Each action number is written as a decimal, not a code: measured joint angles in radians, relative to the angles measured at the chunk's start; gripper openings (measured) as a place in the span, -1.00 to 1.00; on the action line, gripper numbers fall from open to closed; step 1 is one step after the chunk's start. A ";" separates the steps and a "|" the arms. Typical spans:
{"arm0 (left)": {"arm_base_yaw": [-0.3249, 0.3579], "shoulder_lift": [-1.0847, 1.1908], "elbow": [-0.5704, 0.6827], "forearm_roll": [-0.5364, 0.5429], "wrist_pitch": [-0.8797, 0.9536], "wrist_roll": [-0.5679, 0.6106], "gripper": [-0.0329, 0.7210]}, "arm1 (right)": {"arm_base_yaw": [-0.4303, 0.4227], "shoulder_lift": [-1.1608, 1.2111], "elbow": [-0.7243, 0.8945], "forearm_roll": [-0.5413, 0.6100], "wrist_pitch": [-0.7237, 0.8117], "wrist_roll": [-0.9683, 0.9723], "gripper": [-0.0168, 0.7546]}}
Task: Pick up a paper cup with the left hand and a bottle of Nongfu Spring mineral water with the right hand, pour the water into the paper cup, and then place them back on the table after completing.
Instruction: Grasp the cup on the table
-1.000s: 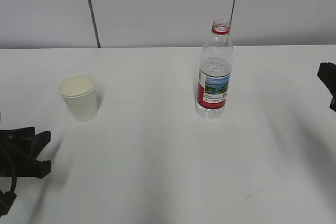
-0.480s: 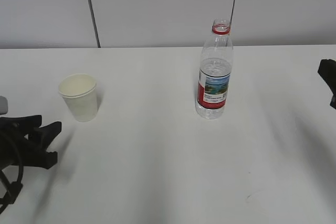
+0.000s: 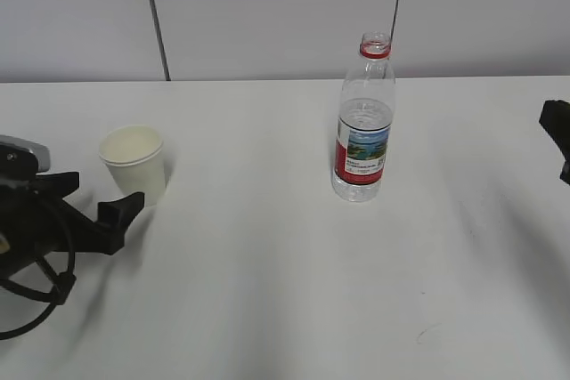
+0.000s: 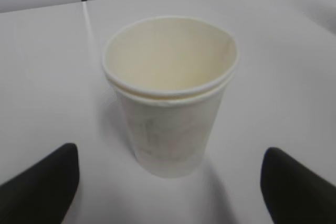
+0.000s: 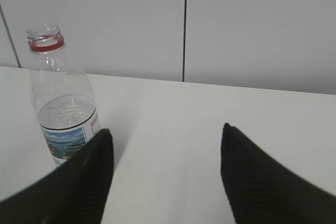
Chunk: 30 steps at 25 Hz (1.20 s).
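My gripper will lift the paper cup [image 3: 138, 168], and the cup should stay round and open because a doubled rim [image 4: 170, 96] goes around its opening.
An empty cream paper cup [image 3: 134, 165] stands upright on the white table [image 3: 267, 291] at the left. My left gripper [image 3: 92, 197] is open right beside it, low over the table; one black finger [image 3: 120, 211] reaches the cup's base. In the left wrist view the cup [image 4: 170, 103] stands just ahead of that gripper [image 4: 169, 151], between its spread fingertips and touching neither. The uncapped Nongfu Spring bottle [image 3: 363, 131] with a red neck ring stands right of centre, partly full of clear water [image 3: 363, 111]. My right gripper [image 3: 557, 135] is open at the right edge, well apart from the bottle [image 5: 60, 108], which lies left of its fingers [image 5: 165, 129].
A grey panelled wall with dark seams [image 3: 156, 15] runs behind the table. A small scuff mark [image 3: 426, 334] shows on the tabletop near the front right. Bare tabletop lies between cup and bottle.
My left gripper has moved up and to the right, from the lower left edge to the cup's side. The right gripper, cup and bottle have not moved.
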 joint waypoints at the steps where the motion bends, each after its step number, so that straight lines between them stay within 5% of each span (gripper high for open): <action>1: 0.000 0.013 -0.017 0.000 0.000 0.000 0.79 | 0.000 0.000 0.000 0.000 0.000 0.000 0.28; 16: -0.105 0.224 -0.269 -0.146 -0.001 -0.001 0.71 | 0.000 0.000 0.000 -0.002 0.000 0.000 0.28; 26: -0.113 0.237 -0.275 -0.186 0.002 -0.001 0.17 | 0.000 0.000 0.000 -0.002 0.000 0.029 0.28; 30: -0.113 0.237 -0.275 -0.183 0.000 -0.001 0.11 | 0.000 0.005 0.000 -0.002 -0.003 0.035 0.28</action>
